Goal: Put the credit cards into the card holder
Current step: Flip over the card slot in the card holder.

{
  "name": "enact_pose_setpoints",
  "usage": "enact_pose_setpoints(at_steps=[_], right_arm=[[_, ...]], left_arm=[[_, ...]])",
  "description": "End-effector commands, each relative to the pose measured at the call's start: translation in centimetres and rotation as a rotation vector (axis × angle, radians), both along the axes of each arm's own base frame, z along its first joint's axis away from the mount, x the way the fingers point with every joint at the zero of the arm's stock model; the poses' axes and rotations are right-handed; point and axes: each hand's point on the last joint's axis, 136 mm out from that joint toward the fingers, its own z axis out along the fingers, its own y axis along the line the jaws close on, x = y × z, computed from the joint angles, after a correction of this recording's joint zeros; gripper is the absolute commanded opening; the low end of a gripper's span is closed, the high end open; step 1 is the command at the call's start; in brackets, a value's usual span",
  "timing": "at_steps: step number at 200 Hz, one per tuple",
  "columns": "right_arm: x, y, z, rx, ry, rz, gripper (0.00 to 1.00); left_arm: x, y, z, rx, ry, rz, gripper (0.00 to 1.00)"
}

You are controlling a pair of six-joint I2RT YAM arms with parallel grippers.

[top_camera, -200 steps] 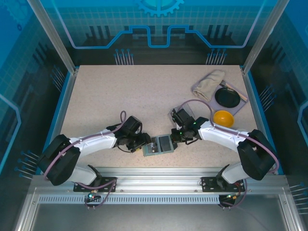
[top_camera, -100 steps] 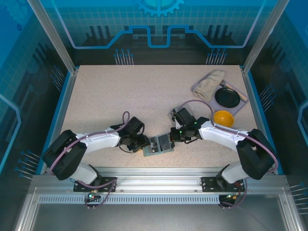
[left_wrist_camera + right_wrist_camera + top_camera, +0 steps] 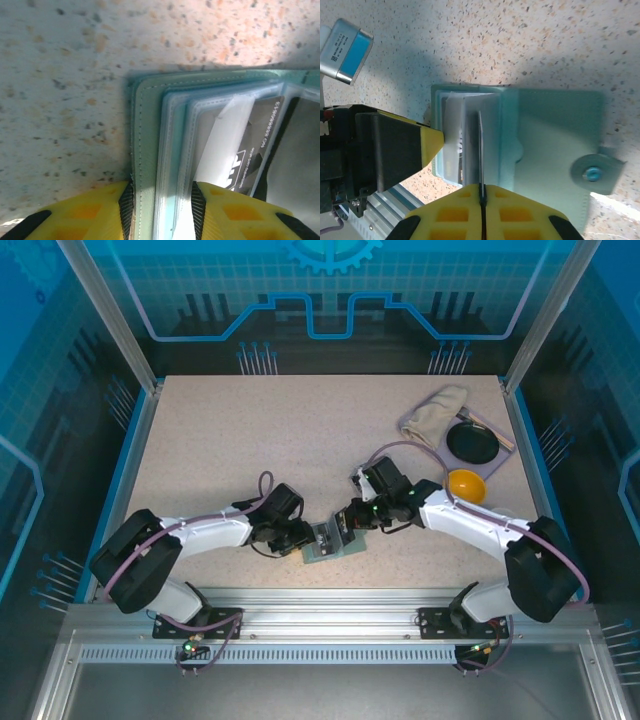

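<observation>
The dark credit card (image 3: pixel 481 149) is at a steep angle over the clear sleeve. My right gripper should therefore tilt the card flatter and push it toward my left gripper into the sleeve (image 3: pixel 453 142).
The card holder (image 3: pixel 325 541) is a grey-green wallet lying open near the table's front edge, with a snap tab (image 3: pixel 592 174) and teal inside (image 3: pixel 550 140). My left gripper (image 3: pixel 162 212) is open astride its edge, with the cover and the clear sleeves between its fingers. In those sleeves a pale card (image 3: pixel 225 137) and a dark lettered card (image 3: pixel 262 145) show. My right gripper (image 3: pixel 482 187) is shut on a thin dark credit card (image 3: pixel 481 145), seen edge-on, standing over the wallet's slots. From above, the left gripper (image 3: pixel 298 538) and right gripper (image 3: pixel 350 521) meet at the wallet.
A small silver-and-blue camera sits on the left arm's wrist. An orange bowl (image 3: pixel 465 484), a black dish (image 3: pixel 472 442) and a beige cloth (image 3: pixel 433 415) sit at the back right. The metal front rail (image 3: pixel 330 600) runs close in front of the wallet.
The right gripper has moved left over the wallet with its card. The wallet still lies flat, with an inner leaf now tipped up at the right gripper.
</observation>
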Motion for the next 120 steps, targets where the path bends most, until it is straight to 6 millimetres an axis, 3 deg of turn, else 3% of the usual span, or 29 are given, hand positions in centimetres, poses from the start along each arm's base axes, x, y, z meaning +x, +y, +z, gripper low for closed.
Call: enact_pose_setpoints(at_steps=[1,14,18,55,86,120], right_arm=[[-0.6,1.3,0.1,0.032,0.022,0.051,0.08],[-0.7,1.4,-0.1,0.036,0.035,0.059,0.08],[-0.2,1.8,0.7,0.044,0.019,0.061,0.08],[0.4,0.2,0.2,-0.056,-0.001,0.024,0.08],[0.4,0.3,0.2,-0.061,0.0,0.034,0.09],[1.7,-4.1,0.4,-0.248,-0.073,-0.115,0.1]], left_arm=[[0.6,-0.7,0.7,-0.024,-0.037,-0.008,0.37],[0.6,-0.6,0.8,-0.022,-0.04,-0.006,0.37],[0.5,-0.5,0.7,-0.021,-0.04,-0.003,0.37],[0.6,-0.3,0.9,-0.014,-0.046,0.004,0.37],[0.5,0.0,0.8,-0.002,-0.048,0.011,0.35],[0.3,1.1,0.8,0.037,-0.051,0.036,0.35]])
